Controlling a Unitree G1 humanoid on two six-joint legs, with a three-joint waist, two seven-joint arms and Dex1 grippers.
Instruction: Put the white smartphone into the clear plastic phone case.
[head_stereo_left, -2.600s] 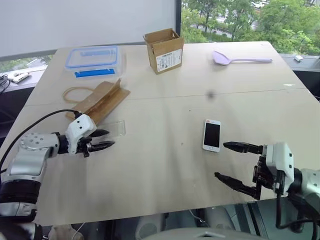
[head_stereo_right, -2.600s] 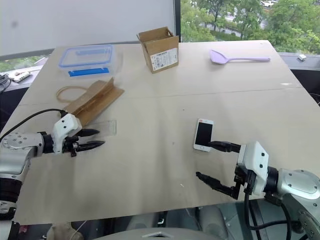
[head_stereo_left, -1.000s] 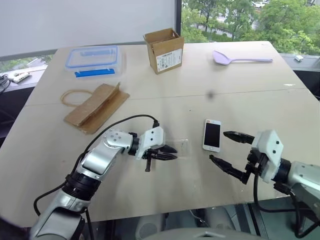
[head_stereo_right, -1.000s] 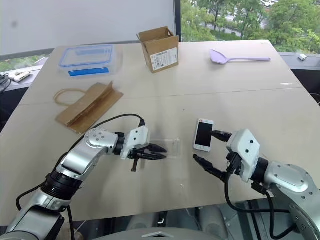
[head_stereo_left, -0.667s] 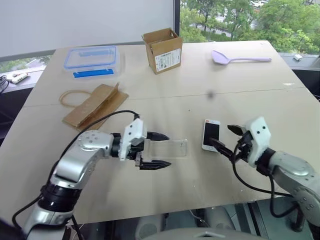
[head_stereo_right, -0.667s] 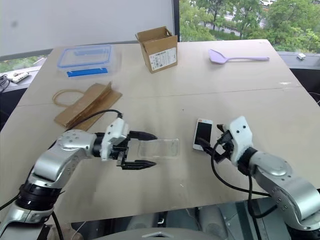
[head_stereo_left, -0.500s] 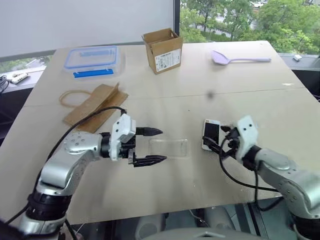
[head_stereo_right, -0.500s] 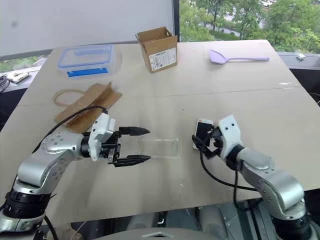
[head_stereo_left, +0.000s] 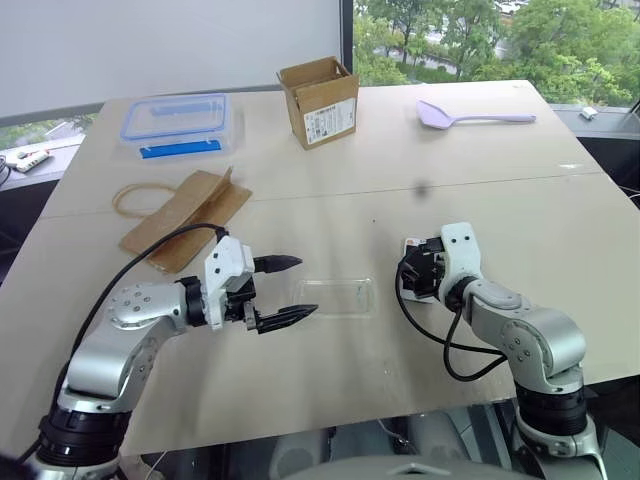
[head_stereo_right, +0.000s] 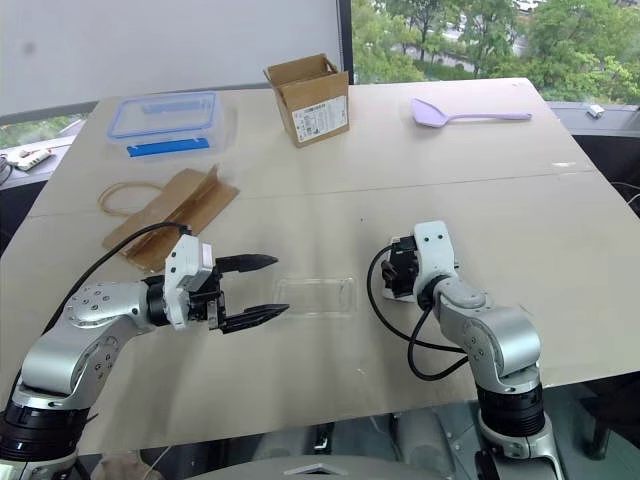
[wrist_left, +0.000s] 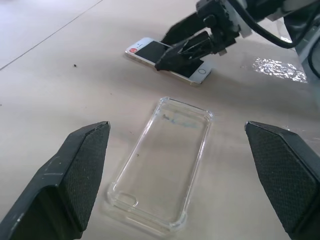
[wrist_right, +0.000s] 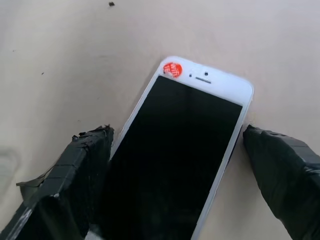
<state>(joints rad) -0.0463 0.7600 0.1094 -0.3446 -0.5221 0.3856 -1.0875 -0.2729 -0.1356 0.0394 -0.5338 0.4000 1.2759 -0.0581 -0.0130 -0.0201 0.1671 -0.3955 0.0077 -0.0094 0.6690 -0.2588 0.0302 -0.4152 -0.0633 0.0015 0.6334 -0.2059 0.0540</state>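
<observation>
The white smartphone is at a slant between my right gripper's open fingers. Next, I line the fingers up squarely with the smartphone's long sides before I grip it and lift it.
The clear plastic phone case lies flat on the table, open side up, with nothing in it. My left gripper is open just left of the case, fingertips apart from it; its fingers frame the case in the left wrist view. The white smartphone lies screen up to the right of the case, a red sticker at its top. My right gripper is open and low over it, one finger along each long side. In the head views the right gripper hides most of the phone.
A brown paper bag lies at the left. Behind it stands a clear box with a blue-rimmed lid. An open cardboard box and a lilac spatula sit at the far side. The table's front edge is near both arms.
My left gripper opened, let go of the case on the table and drew back to the left. My right gripper swung in and down over the phone, fingers on either side.
</observation>
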